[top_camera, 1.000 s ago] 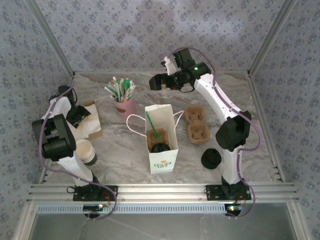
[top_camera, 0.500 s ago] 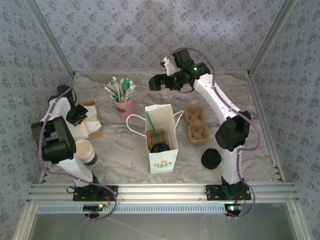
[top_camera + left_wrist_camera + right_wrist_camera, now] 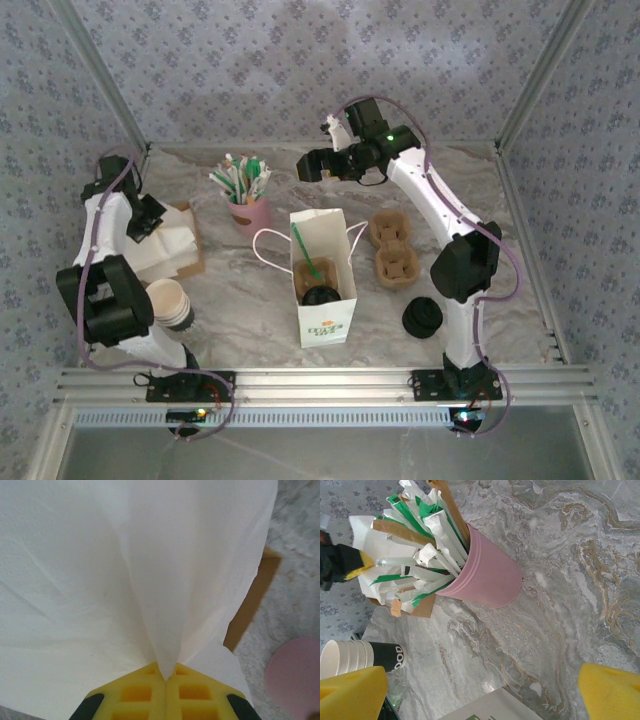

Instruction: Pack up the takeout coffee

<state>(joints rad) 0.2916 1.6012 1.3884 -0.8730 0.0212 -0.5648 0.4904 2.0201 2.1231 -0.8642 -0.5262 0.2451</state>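
The white napkin (image 3: 166, 246) is spread wide over the brown napkin box. My left gripper should lift the napkin clear first, and then my right gripper should take its loose end (image 3: 187, 259).
The takeout coffee (image 3: 321, 296), a small cup with a black lid, stands inside the upright white bag (image 3: 325, 322) at the table's middle, beside a green straw (image 3: 304, 254). My left gripper (image 3: 146, 220) is at the far left over the brown napkin box (image 3: 190, 262). Its yellow fingers (image 3: 200, 692) are shut on a white napkin (image 3: 150, 580), which hangs pinched into a fold. My right gripper (image 3: 312, 166) hovers open over the back of the table, its yellow fingertips (image 3: 352, 695) wide apart above bare marble near the bag's top edge (image 3: 495, 707).
A pink cup (image 3: 250, 214) of wrapped straws stands behind the bag. A stack of lidless cups (image 3: 170, 303) sits front left. Pulp cup carriers (image 3: 392, 250) and a pile of black lids (image 3: 422, 318) lie right of the bag.
My left gripper closed on the napkin and rose straight up, pulling the napkin up off the box. The right arm has stayed still.
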